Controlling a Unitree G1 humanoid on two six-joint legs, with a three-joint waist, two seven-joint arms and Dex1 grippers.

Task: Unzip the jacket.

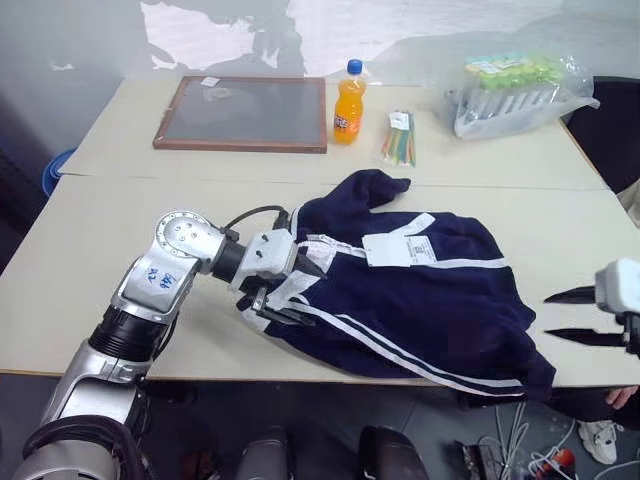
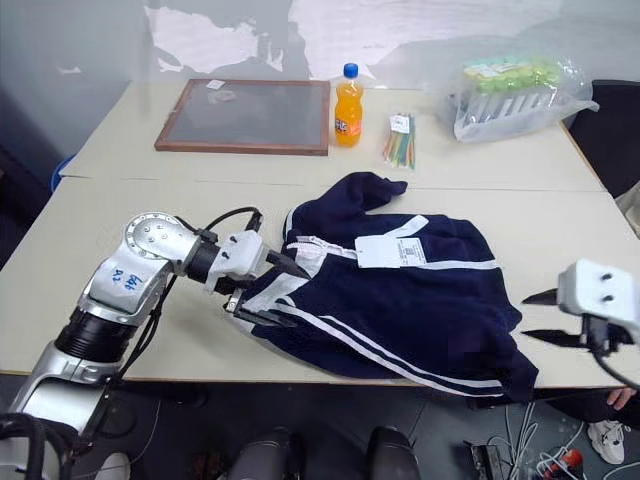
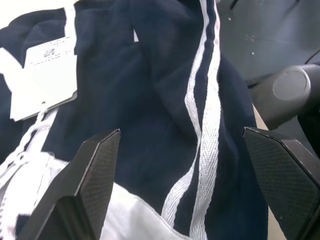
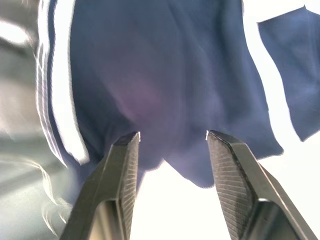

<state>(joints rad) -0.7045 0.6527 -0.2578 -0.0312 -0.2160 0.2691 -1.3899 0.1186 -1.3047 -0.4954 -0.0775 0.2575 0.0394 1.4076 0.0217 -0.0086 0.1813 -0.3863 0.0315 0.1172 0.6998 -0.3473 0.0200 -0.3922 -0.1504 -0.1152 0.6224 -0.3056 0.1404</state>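
Note:
I expect the white paper tag (image 1: 398, 249) to drag the zipper open as far as the hem when I pull the tag, because it is tied to the zipper slider by a white cord.
The navy jacket (image 1: 420, 300) lies crumpled across the near table, with white stripes and a white paper tag (image 1: 400, 248); its striped sleeve hangs over the front edge. My left gripper (image 1: 305, 292) is open at the jacket's collar end, its fingers (image 3: 100, 165) spread wide over the white shoulder panel and striped fabric. The white zipper edging (image 1: 335, 243) runs just beyond it. My right gripper (image 1: 550, 316) stands open beside the jacket's right end, nothing between its fingers (image 4: 122, 170), pointing at the blue fabric.
On the far table are a framed dark board (image 1: 245, 112), an orange soda bottle (image 1: 348, 103), a bundle of coloured sticks (image 1: 400, 138) and a plastic bag of bottles (image 1: 515, 92). Bare tabletop (image 1: 90, 260) lies left of the jacket. Cables lie on the floor at the right.

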